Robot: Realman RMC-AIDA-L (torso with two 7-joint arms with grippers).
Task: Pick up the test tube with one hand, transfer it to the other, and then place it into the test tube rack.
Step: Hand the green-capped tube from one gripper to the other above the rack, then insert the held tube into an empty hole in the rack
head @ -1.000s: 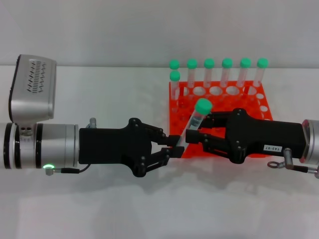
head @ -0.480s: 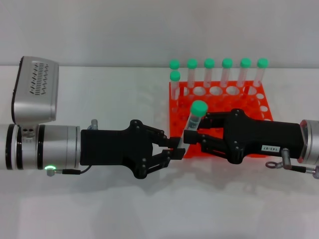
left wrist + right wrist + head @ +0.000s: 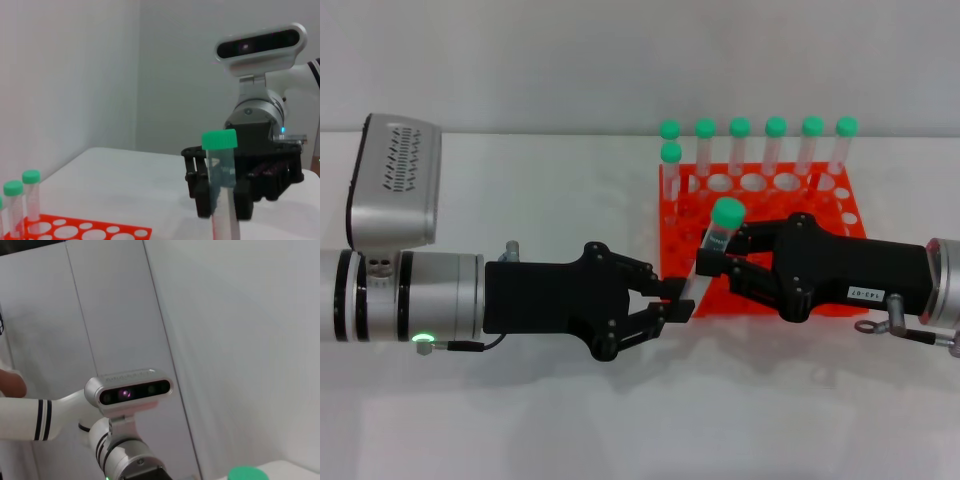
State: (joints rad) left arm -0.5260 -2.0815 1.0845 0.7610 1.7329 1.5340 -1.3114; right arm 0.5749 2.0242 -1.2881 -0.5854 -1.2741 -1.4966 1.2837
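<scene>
My left gripper is closed on the test tube's lower end [image 3: 692, 297]. It should open and move away before my right gripper lowers the tube into the rack [image 3: 696, 186].
The test tube [image 3: 720, 228], clear with a green cap, hangs tilted above the table in front of the orange-red test tube rack [image 3: 842, 215]. My left gripper [image 3: 678, 298], coming from the left, is shut on the tube's lower end. My right gripper [image 3: 712, 264], the one with the white label, comes from the right and its fingers close on the tube just under the cap. In the left wrist view the tube [image 3: 220, 165] stands in front of the right gripper [image 3: 222, 200], a black finger against each side. The cap's top [image 3: 245, 474] shows in the right wrist view.
Several green-capped tubes [image 3: 775, 145] stand along the rack's far row, and one more [image 3: 670, 165] at its left edge. The rack [image 3: 100, 232] lies just behind both grippers. A white wall rises beyond the table. The left wrist's camera housing [image 3: 390, 180] juts up at the left.
The right gripper came in to the left, then shifted back right with the tube's cap. The tube now leans slightly less than at first. The left gripper has crept slightly right and down.
</scene>
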